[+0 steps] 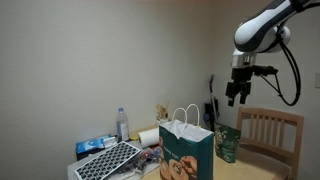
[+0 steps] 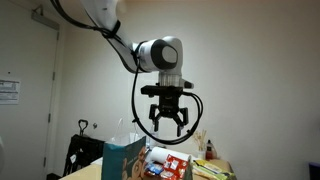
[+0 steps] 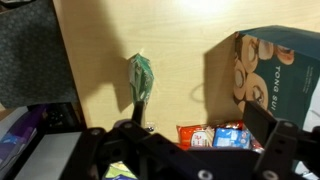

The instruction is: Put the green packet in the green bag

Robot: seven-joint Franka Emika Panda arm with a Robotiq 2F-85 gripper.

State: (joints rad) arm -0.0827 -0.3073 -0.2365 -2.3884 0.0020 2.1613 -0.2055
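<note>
I go on lowering my gripper toward the green packet's thin, free-standing top edge (image 3: 141, 80) before my open fingers straddle that edge (image 1: 229, 128), because they line up across it.
The green bag (image 1: 187, 152) stands upright on the table, teal with white loop handles and tan round pictures. It also shows in the wrist view (image 3: 275, 75) and in an exterior view (image 2: 122, 160). The green packet (image 1: 228, 143) stands on edge just beside the bag. In the wrist view the green packet (image 3: 140, 78) appears as a thin upright strip on the wooden table. My gripper (image 1: 238, 92) hangs high above the table, over the packet's side of the bag. It is open and empty in both exterior views (image 2: 167, 120), and its fingers frame the bottom of the wrist view (image 3: 195, 150).
A red packet (image 3: 195, 135) and a blue packet (image 3: 230, 135) lie near the bag. A water bottle (image 1: 123, 124), a paper roll (image 1: 148, 137) and a dark gridded tray (image 1: 108, 160) sit on the bag's far side. A wooden chair (image 1: 270, 135) stands behind the green packet.
</note>
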